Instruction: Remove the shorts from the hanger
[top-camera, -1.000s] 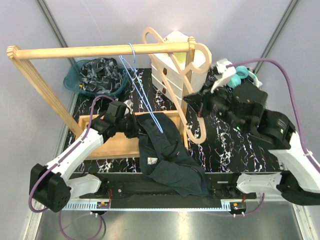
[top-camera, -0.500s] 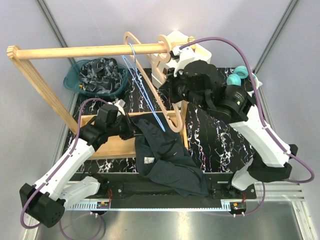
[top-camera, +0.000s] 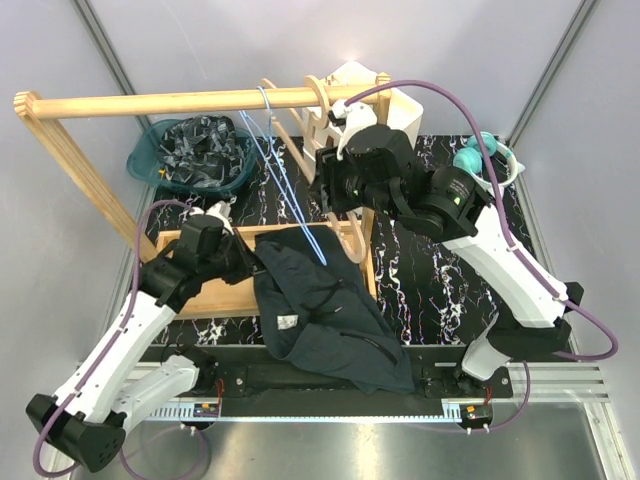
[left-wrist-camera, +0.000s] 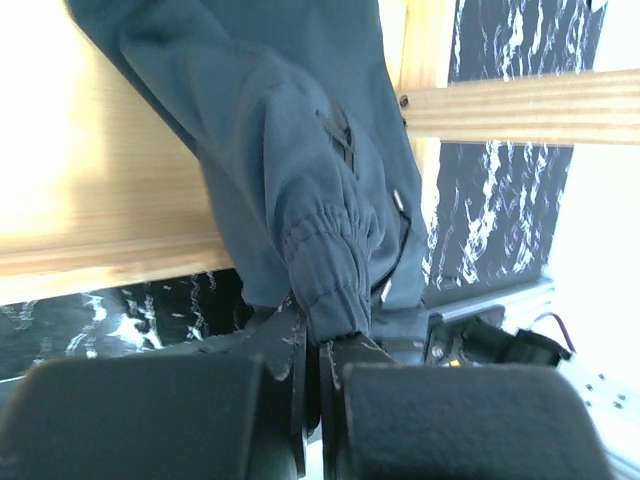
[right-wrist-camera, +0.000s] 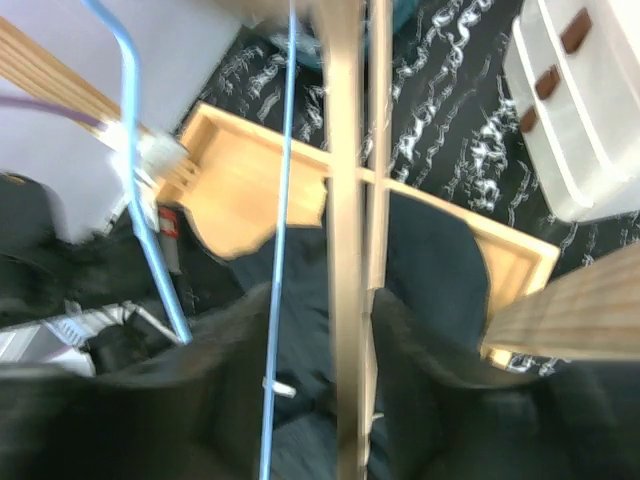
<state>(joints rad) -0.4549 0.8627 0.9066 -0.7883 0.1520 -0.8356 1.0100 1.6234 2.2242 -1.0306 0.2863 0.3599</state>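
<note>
My left gripper should put the trailing shorts down and take hold of their middle before it carries them to the teal basket, because it is holding them by their waistband.
The dark navy shorts lie off the hanger, draped over the rack's wooden base and the front of the table. My left gripper is shut on their elastic waistband; the fabric stretches away from the jaws. A wooden hanger hangs from the rack's rail, next to a thin blue wire hanger. My right gripper is open around the wooden hanger, and the blue hanger's wire also runs between its fingers.
A teal basket of clothes sits at the back left behind the rack. A white drawer unit stands at the back centre, and a teal roll lies at the back right. The rack's slanted left post borders the left side.
My right arm swung left from the table's right side to the rail with the wooden hanger, then opened. My left gripper drew the shorts left.
</note>
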